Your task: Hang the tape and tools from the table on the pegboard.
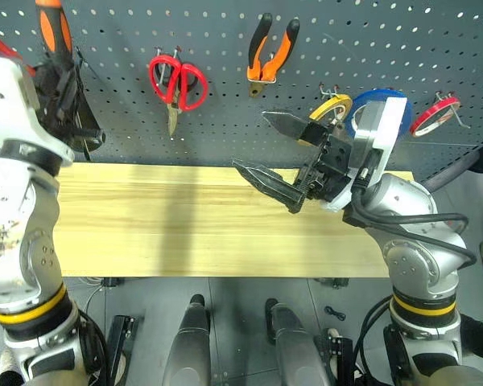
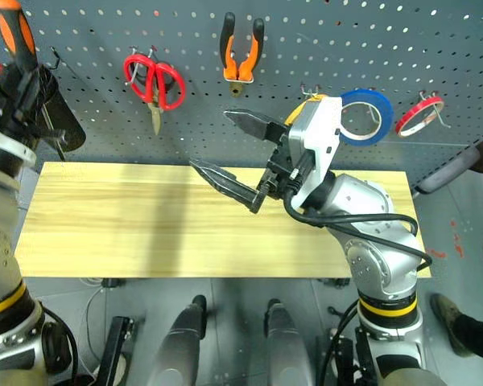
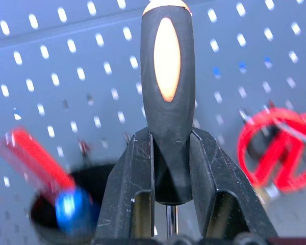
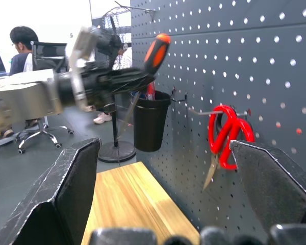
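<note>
The screwdriver's shaft (image 4: 127, 118) is hanging next to the black cup, lower than the cup's rim, so next my left gripper raises the screwdriver over the cup's opening (image 4: 160, 97) before lowering it in.
My left gripper (image 1: 59, 71) is shut on the orange-and-black screwdriver (image 3: 168, 87), held handle-up in front of the pegboard (image 1: 386, 40) beside a black cup (image 4: 150, 122). Red-handled scissors (image 1: 177, 80) and orange-and-black pliers (image 1: 271, 52) hang on hooks. The yellowish tape (image 1: 332, 106) hangs on a hook just behind my right gripper (image 1: 250, 141), which stands open and empty over the table (image 1: 185, 217), pointing left.
A blue roll (image 2: 366, 117) and a thin red roll (image 1: 435, 114) hang at the right of the pegboard. The black cup holds a red-handled item (image 3: 35, 155). A person (image 4: 23, 46) sits at a desk in the room beyond the table's left end.
</note>
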